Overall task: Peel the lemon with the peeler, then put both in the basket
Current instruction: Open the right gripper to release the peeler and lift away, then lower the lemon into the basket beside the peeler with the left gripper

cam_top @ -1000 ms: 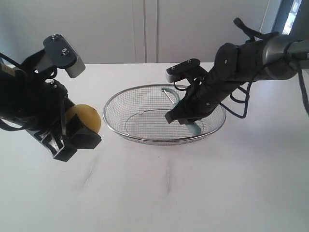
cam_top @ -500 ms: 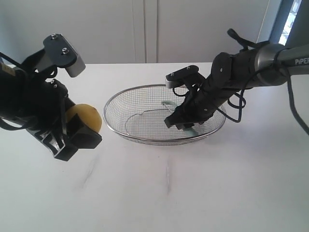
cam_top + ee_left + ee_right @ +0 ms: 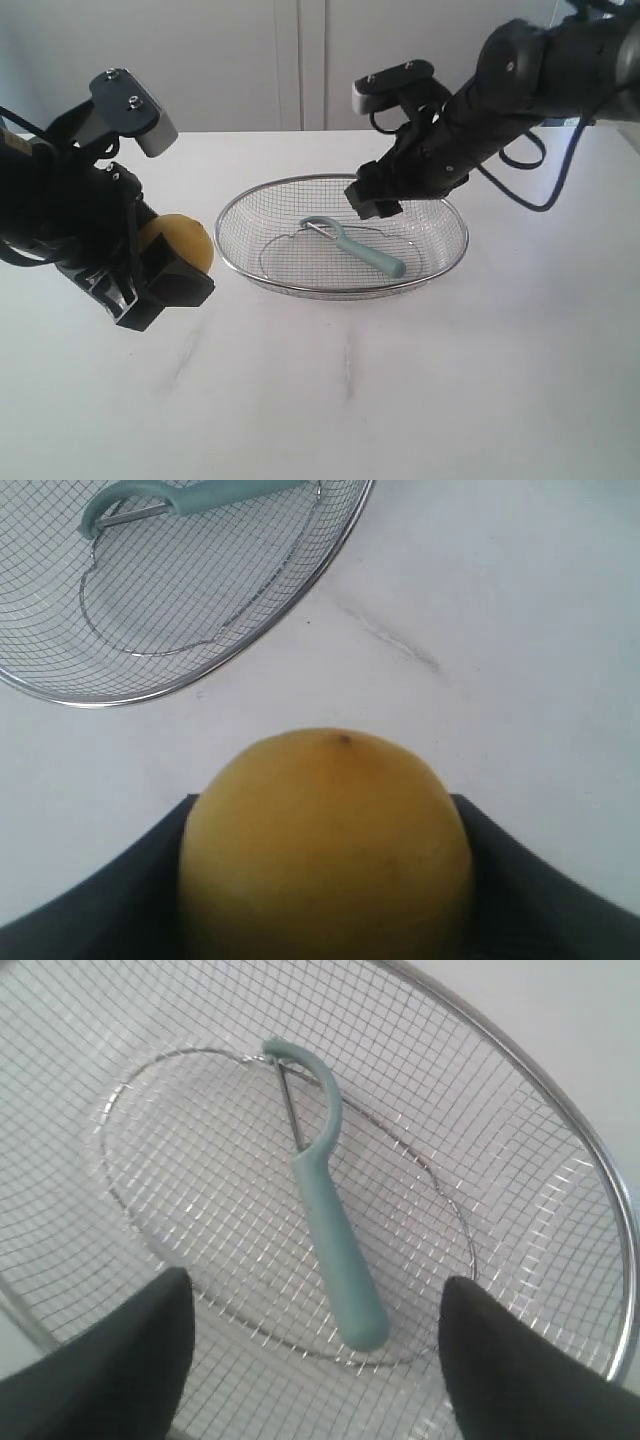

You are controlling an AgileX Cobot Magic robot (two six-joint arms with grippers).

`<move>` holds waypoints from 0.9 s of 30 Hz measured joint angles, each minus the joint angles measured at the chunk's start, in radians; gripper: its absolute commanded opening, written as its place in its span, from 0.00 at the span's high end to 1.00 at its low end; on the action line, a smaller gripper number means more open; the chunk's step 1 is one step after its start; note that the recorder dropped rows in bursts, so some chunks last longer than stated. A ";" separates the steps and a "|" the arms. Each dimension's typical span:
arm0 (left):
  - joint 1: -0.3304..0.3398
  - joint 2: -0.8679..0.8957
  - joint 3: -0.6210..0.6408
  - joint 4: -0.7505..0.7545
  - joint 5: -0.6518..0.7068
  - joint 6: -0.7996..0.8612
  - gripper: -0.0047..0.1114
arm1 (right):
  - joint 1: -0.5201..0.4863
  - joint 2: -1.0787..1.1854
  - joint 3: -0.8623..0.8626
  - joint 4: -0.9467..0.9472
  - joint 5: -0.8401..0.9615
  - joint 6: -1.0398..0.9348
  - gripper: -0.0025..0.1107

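The teal peeler (image 3: 368,254) is lying loose on the basket's mesh bottom (image 3: 300,262), so it will slide out of the way when the robot puts the yellow lemon in next to it.
The yellow lemon (image 3: 185,243) (image 3: 325,845) sits between the dark fingers of my left gripper (image 3: 170,262), which is shut on it to the left of the basket (image 3: 300,195), above the table. The teal peeler (image 3: 358,245) (image 3: 325,1210) lies loose on the mesh floor of the basket (image 3: 560,1110), head toward the left in the exterior view. My right gripper (image 3: 375,200) (image 3: 312,1345) hangs open above the basket's back half, its fingers (image 3: 120,1360) spread on either side of the handle's end and clear of it.
A white table (image 3: 400,400) carries the basket. Behind it stands a pale wall with cabinet doors (image 3: 300,60). The right arm's dark cables (image 3: 540,150) hang over the table at the back right.
My right gripper has opened, let go of the peeler and risen out of the basket toward the back. The peeler now lies flat on the mesh. The left gripper with the lemon has stayed put.
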 measured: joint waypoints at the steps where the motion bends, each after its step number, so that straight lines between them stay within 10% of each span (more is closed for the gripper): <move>1: 0.000 0.000 0.000 0.000 0.000 0.000 0.96 | 0.000 -0.023 -0.002 0.002 0.029 0.022 0.58; 6: 0.000 0.000 0.000 0.000 0.000 0.000 0.96 | 0.000 -0.125 -0.004 0.004 0.201 0.078 0.98; 27: 0.000 0.000 -0.001 0.024 0.103 0.000 0.96 | 0.000 -0.498 -0.004 -0.018 0.508 0.073 0.98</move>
